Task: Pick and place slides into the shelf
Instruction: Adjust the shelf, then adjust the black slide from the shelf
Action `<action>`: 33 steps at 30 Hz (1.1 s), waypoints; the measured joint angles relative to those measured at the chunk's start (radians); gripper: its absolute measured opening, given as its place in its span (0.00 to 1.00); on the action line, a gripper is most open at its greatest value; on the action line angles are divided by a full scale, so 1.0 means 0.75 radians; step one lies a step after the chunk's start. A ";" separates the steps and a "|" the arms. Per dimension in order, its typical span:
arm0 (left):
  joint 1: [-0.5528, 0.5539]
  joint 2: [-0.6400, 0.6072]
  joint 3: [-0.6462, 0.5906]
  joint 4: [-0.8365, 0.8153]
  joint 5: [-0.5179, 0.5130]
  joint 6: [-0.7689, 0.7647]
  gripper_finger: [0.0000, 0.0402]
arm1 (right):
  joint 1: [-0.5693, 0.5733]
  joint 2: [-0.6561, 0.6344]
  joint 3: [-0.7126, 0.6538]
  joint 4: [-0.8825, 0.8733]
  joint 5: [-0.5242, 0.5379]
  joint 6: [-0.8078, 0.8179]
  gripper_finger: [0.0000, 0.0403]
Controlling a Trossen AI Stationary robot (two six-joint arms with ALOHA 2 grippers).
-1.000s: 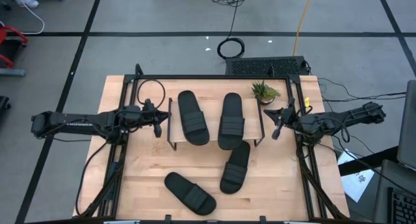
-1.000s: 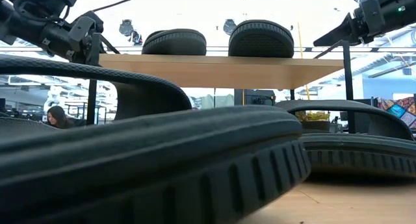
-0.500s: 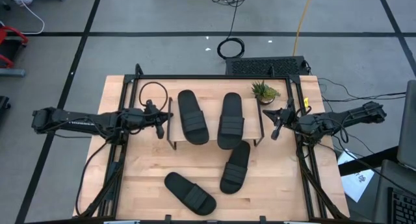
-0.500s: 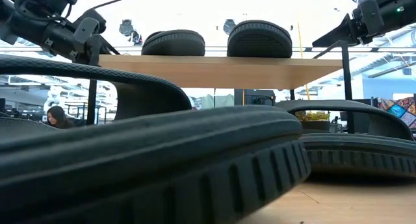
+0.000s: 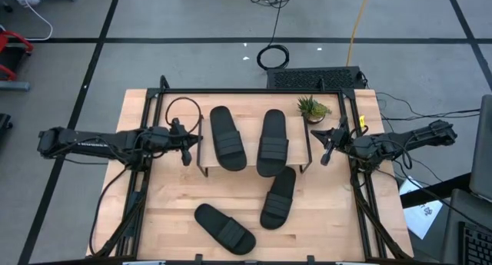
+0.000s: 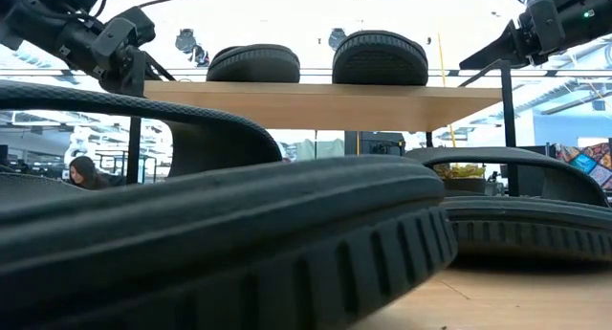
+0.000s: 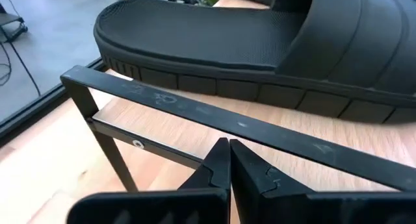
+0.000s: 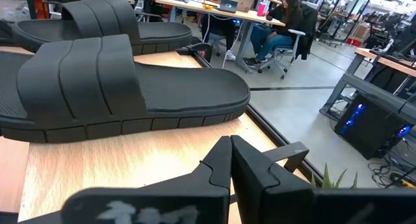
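Note:
The slide nearer my left gripper [image 5: 228, 139] angles away from the other slide on the shelf. I should straighten it with my left gripper, pushing its far end [image 5: 220, 115] inward.
Two black slides [image 5: 228, 138] [image 5: 273, 142] lie side by side, soles down, on the wood top of the shelf [image 5: 250, 127] in the middle of the table; the low view shows their toe ends above the plank [image 6: 325, 102]. A third slide [image 5: 278, 197] lies on the table just in front of the shelf. A fourth slide [image 5: 224, 228] lies near the front edge. My left gripper [image 5: 187, 150] hovers shut at the shelf's left end, just short of its black rail [image 7: 214, 120]. My right gripper [image 5: 327, 148] hovers shut at the shelf's right end.
A small potted plant [image 5: 313, 107] stands at the table's far right, close to my right gripper. A black frame [image 5: 254, 91] runs along the table's edges. A cable loop [image 5: 181, 108] lies behind my left arm. People sit at desks [image 8: 279, 23] beyond the table.
My left gripper has turned a little and come up slightly beside the shelf's left end, staying shut. The slides have kept their places.

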 joint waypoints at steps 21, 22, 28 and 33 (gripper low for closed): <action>-0.095 0.009 0.412 -0.609 -0.359 -0.059 0.00 | 0.000 0.000 0.000 0.001 -0.069 -0.020 0.00; -0.090 0.023 0.446 -0.577 -0.340 -0.019 0.00 | 0.000 0.000 0.000 0.001 -0.069 -0.025 0.00; -0.034 0.210 0.640 -0.570 -0.184 0.093 0.00 | 0.000 0.000 0.000 0.018 -0.069 -0.028 0.00; 0.020 0.440 0.728 -0.631 -0.024 0.124 0.00 | 0.000 0.000 0.000 0.017 -0.069 -0.008 0.00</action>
